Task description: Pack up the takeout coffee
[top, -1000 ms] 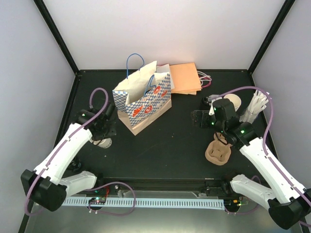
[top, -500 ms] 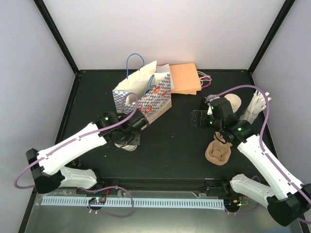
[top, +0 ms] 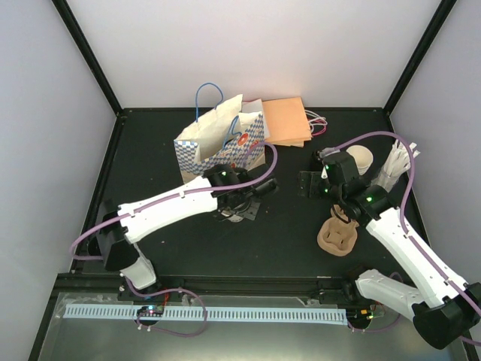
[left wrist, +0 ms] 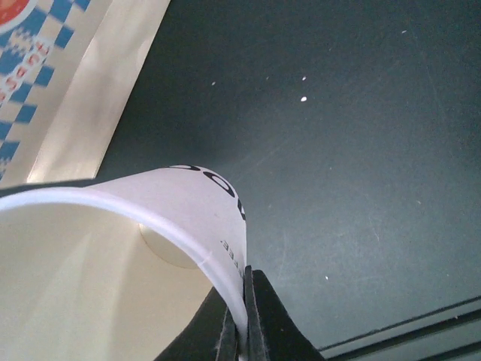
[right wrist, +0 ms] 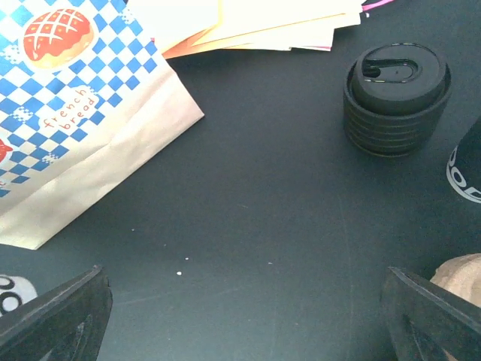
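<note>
My left gripper should keep lowering the white cup (left wrist: 113, 271), which hangs with its opening up over clear dark surface (top: 242, 226) beside the checked bag, until the cup's base sits there.
The takeout coffee cup (left wrist: 113, 256) is a white paper cup, pale cream inside, with black lettering and an open mouth. My left gripper (left wrist: 244, 320) is shut on its rim wall, one finger inside and one outside. In the top view the cup (top: 234, 216) hangs under the left gripper (top: 242, 204), just in front of the blue-checked paper bag (top: 222, 150). A stack of black lids (right wrist: 396, 98) stands on the table ahead of my right gripper (right wrist: 244, 316), which is open and holds nothing. In the top view the right gripper (top: 310, 183) hovers right of centre.
Flat orange paper bags (top: 285, 120) lie behind the checked bag. A stack of cream cups (top: 361, 159) and white sticks (top: 396, 167) stand at the right. A brown pulp carrier (top: 338, 235) sits under the right arm.
My left arm has swung right from the table's left side to its middle, carrying the cup to just in front of the bag. The right arm has barely moved.
</note>
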{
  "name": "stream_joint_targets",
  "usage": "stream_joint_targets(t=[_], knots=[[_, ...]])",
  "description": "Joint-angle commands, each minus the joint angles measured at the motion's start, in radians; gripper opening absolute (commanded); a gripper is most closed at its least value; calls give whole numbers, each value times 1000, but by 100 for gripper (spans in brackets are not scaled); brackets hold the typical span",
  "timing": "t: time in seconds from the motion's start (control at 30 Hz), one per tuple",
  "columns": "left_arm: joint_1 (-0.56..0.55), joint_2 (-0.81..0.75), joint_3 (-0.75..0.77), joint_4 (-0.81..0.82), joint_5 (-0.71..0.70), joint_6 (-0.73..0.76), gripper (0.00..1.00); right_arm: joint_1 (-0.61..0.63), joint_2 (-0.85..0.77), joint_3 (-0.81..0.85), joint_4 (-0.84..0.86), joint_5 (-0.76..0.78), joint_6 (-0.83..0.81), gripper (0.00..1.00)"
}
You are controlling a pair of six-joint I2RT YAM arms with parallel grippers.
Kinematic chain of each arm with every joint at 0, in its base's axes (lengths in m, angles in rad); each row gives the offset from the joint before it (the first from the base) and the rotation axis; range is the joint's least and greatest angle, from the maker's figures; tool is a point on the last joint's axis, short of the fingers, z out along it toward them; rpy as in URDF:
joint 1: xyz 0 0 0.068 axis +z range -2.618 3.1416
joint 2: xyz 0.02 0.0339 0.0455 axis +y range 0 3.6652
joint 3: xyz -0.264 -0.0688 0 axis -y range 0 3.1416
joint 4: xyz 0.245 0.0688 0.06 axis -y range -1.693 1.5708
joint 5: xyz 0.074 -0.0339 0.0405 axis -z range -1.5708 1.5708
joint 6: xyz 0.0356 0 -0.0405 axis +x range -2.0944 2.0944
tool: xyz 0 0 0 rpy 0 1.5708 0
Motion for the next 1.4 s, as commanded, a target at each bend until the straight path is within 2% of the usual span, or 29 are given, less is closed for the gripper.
stream_joint_targets(t=[0.0, 0.43, 1.37], knots=[[-2, 60, 61, 48, -15, 113, 3, -6, -3, -4, -10, 42, 20, 100], [30, 165, 51, 117, 51, 188, 3, -6, 22, -1, -29, 81, 21, 100], [76, 226, -13, 179, 115, 199, 6, -5, 24, 0, -40, 90, 23, 100]])
